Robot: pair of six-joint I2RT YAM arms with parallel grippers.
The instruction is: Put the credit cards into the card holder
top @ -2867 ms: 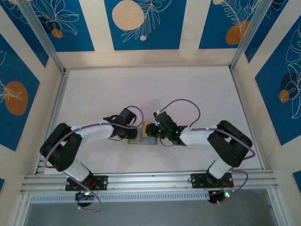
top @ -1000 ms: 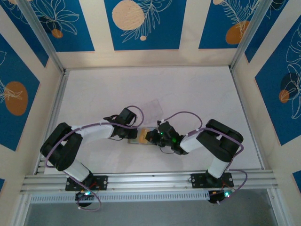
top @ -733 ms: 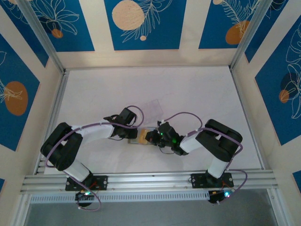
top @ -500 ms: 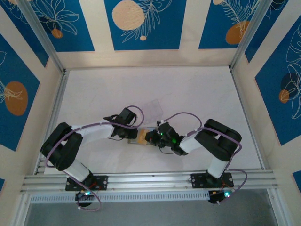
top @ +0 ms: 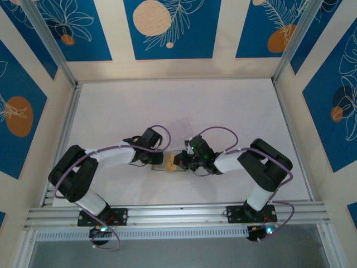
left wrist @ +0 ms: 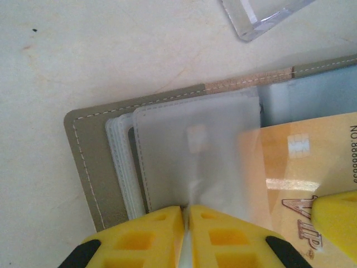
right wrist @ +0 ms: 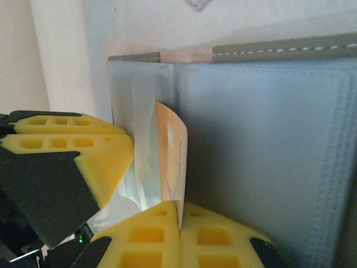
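Note:
My left gripper sits on the sleeve ahead of the card (left wrist: 209, 176), so it should back off to the holder's edge (left wrist: 88, 176) before my right gripper slides the card deeper.
The card holder (left wrist: 89, 167) lies open on the table, grey outside, with clear sleeves and a pale-blue inside (right wrist: 262, 139). My left gripper (left wrist: 186, 209) is shut on the edge of one clear sleeve (left wrist: 195, 145). A tan credit card (left wrist: 301, 167) marked VIP stands on edge at the sleeve's mouth. My right gripper (right wrist: 179, 215) is shut on that card (right wrist: 170, 162), next to the left gripper's yellow fingers (right wrist: 72, 151). From above, both grippers (top: 162, 159) (top: 179, 162) meet over the holder (top: 162, 168) near the table's front middle.
A clear plastic case (top: 181, 127) lies just behind the holder, its corner at the top of the left wrist view (left wrist: 268, 17). White tabletop (top: 240, 111) stretches to the back and both sides. Aluminium rails (top: 167, 215) run along the near edge.
The right arm has swung, its wrist now a little farther back and right, with the card still in its grip at the holder. The left arm has stayed put.

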